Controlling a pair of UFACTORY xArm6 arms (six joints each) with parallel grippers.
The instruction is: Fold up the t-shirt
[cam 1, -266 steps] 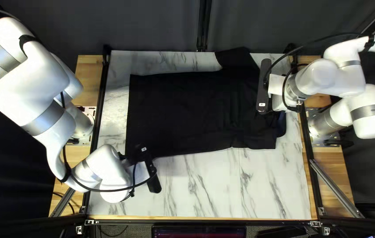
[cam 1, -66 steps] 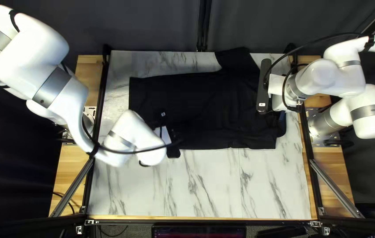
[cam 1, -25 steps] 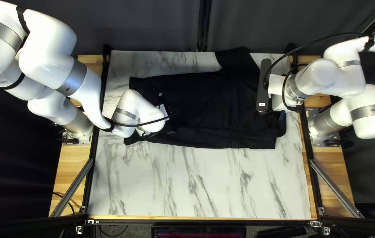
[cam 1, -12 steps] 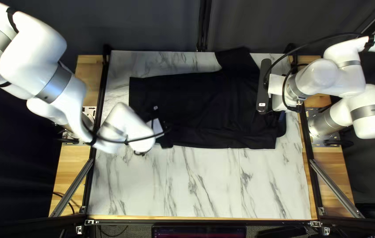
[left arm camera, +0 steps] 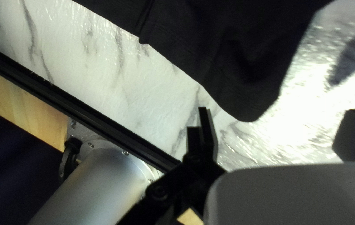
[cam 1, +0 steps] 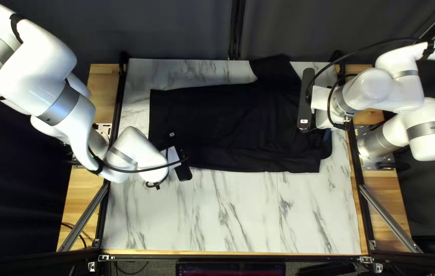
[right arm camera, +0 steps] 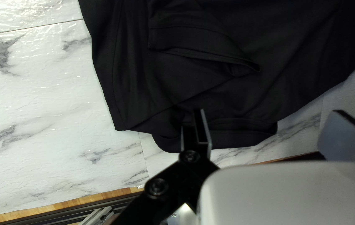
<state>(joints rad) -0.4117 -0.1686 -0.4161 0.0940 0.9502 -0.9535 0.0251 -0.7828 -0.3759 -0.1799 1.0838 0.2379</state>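
Note:
I expect the hem of the black t-shirt [cam 1: 151, 112] to spread out squarer when I pull the t-shirt's rounded corner [left arm camera: 248, 106] back toward my left arm's base, because that corner is drawn in now.
The black t-shirt [cam 1: 233, 120] lies across the far half of the table, one sleeve [cam 1: 273, 66] pointing to the far edge. Over its near edge, at the left of the top left view, is my left gripper [cam 1: 179, 156]. My right gripper [cam 1: 307, 99] hangs over the shirt's right end. In the left wrist view a rounded corner of the shirt [left arm camera: 244, 62] lies ahead of my left gripper [left arm camera: 281, 131], which is open and holds nothing. The right wrist view has the collar end of the shirt [right arm camera: 227, 96], with folds and a sleeve opening, beyond my open right gripper [right arm camera: 273, 131].
Marble-patterned tabletop [cam 1: 258, 214] shows along the near half. Black rails [cam 1: 110, 158] run down both sides, with wooden strips outside them. My left arm's base [left arm camera: 98, 183] stands beside the left rail. A dark curtain [cam 1: 176, 30] hangs behind the table.
Over the last second my left gripper has moved from over the shirt toward its near edge and slightly left. The shirt's near edge at the left lies farther in than at first. My right arm is unmoved.

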